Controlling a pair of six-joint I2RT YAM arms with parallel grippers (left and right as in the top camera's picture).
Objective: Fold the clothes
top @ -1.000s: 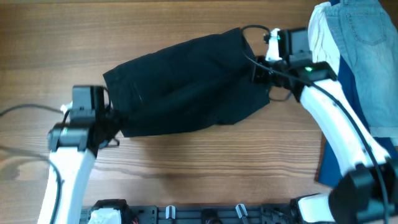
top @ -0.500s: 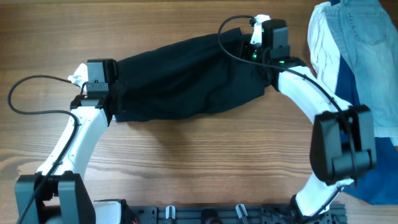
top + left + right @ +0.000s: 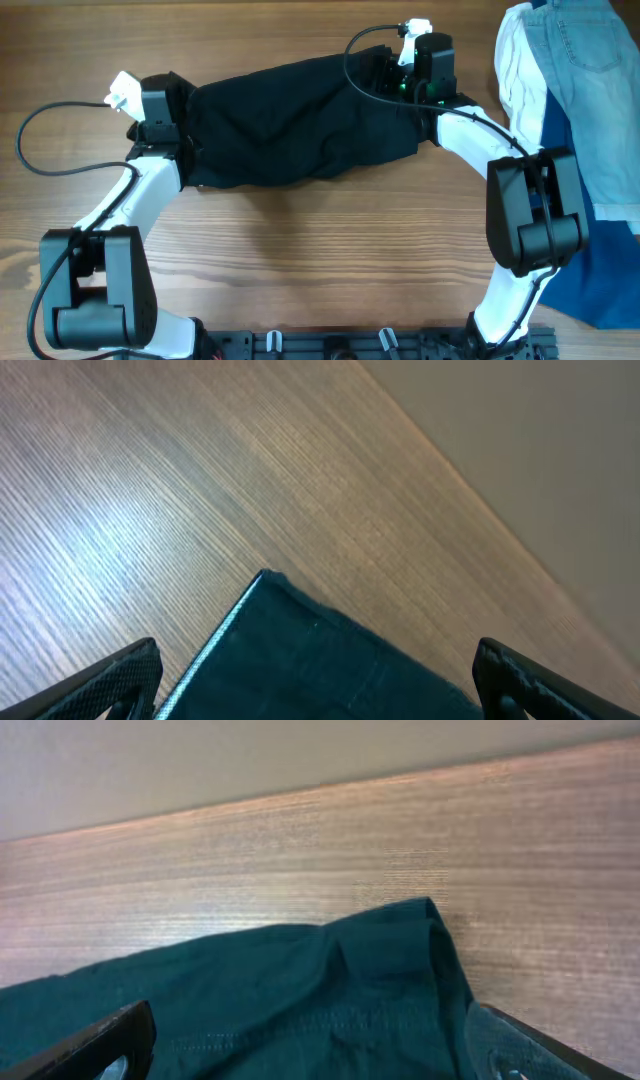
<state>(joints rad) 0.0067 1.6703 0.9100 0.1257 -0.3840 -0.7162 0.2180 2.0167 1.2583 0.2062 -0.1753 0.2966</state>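
Note:
I expect the black garment's edge to open wide and show a pale inner band when I lift it, because a pale strip runs along that edge.
The clothes, a black soft garment, lie folded in a long band across the far middle of the table. My left gripper sits at its left end, open. In the left wrist view a corner of the black garment lies flat between the wide-apart fingers, and the left gripper holds nothing. My right gripper is at the garment's right end, also open. The right wrist view has the right gripper over the rumpled black fabric, which lies loose between the spread fingers.
A light-blue denim piece with a white cloth beside it lies at the far right. A bright blue cloth spreads below them. A black cable loops left of the left arm. Bare wood fills the near half.
Both grippers have carried the garment's edge toward the far side, narrowing it into a band. Both have since opened and let go of the fabric.

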